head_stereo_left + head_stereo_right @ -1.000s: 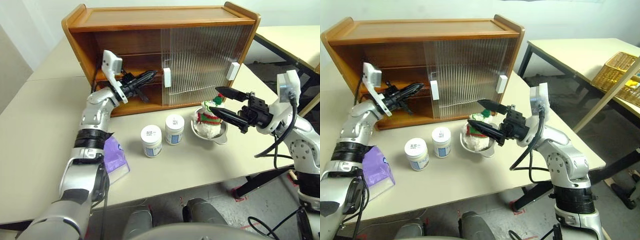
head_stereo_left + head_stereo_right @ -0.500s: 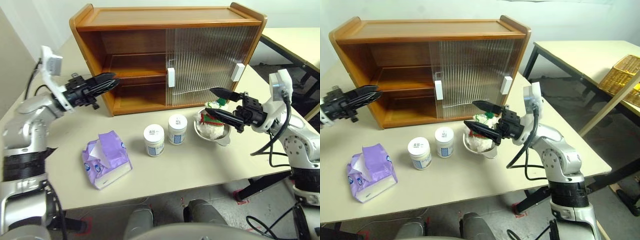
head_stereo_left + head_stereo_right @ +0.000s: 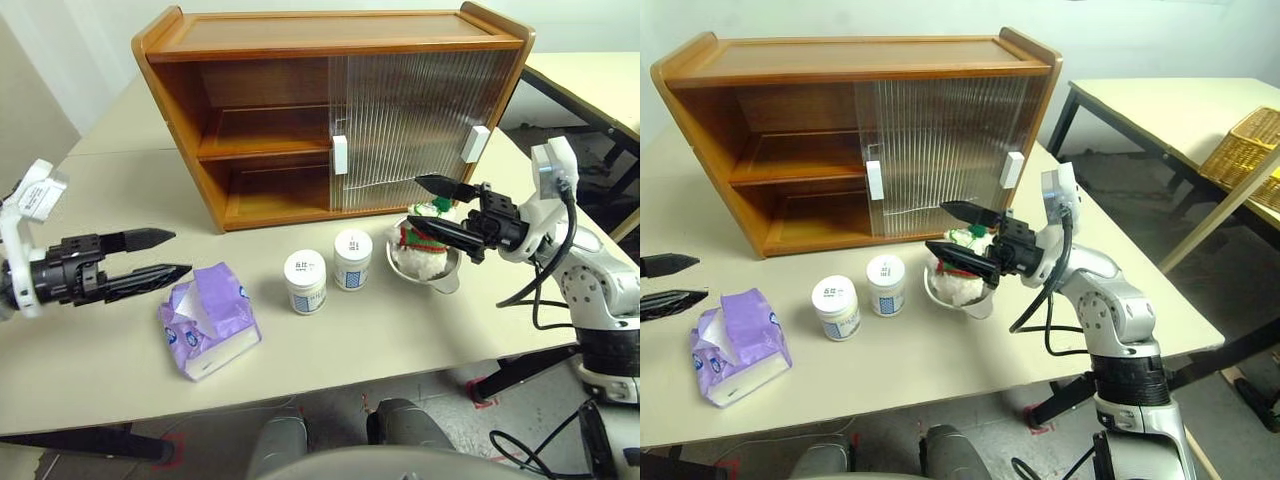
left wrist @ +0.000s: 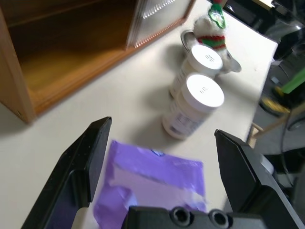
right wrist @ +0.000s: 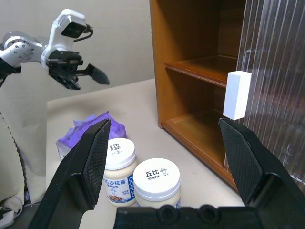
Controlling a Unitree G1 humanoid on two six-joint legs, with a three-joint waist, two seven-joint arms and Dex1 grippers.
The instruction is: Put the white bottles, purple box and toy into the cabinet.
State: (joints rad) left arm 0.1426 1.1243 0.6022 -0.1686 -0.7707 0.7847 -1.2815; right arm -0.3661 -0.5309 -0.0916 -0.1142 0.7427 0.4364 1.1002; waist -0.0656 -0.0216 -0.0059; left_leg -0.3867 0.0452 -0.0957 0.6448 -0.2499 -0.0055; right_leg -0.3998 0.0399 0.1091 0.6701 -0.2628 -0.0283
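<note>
My gripper will lift the purple box (image 3: pixel 212 322), and its wrapping should rise into a tent over the white stack inside, because the top is crumpled and torn open (image 3: pixel 194 311).
The wooden cabinet (image 3: pixel 320 35) stands at the back of the table, its left half uncovered and both ribbed doors (image 3: pixel 410 120) over the right half. Two white bottles (image 3: pixel 306 282) (image 3: pixel 352 260) stand side by side in front of it. The purple box (image 3: pixel 210 320) lies to their left. The toy (image 3: pixel 420 245) sits in a steel bowl. My left gripper (image 3: pixel 180 252) hovers open just left of the purple box, pointing at it, holding nothing. My right gripper (image 3: pixel 415 200) is open above the toy, empty. The left wrist view shows the purple box (image 4: pixel 157 176) and the bottles (image 4: pixel 193 105).
The steel bowl (image 3: pixel 445 282) sits in front of the closed right doors. A second table (image 3: pixel 1160 105) with a wicker basket (image 3: pixel 1240 140) stands to the right. The table's front edge runs close below the purple box and bottles.
My left arm pulled back out of the cabinet's uncovered left side to the table's left, and its fingers went from shut to open. The purple box stayed in place. The right arm kept still.
</note>
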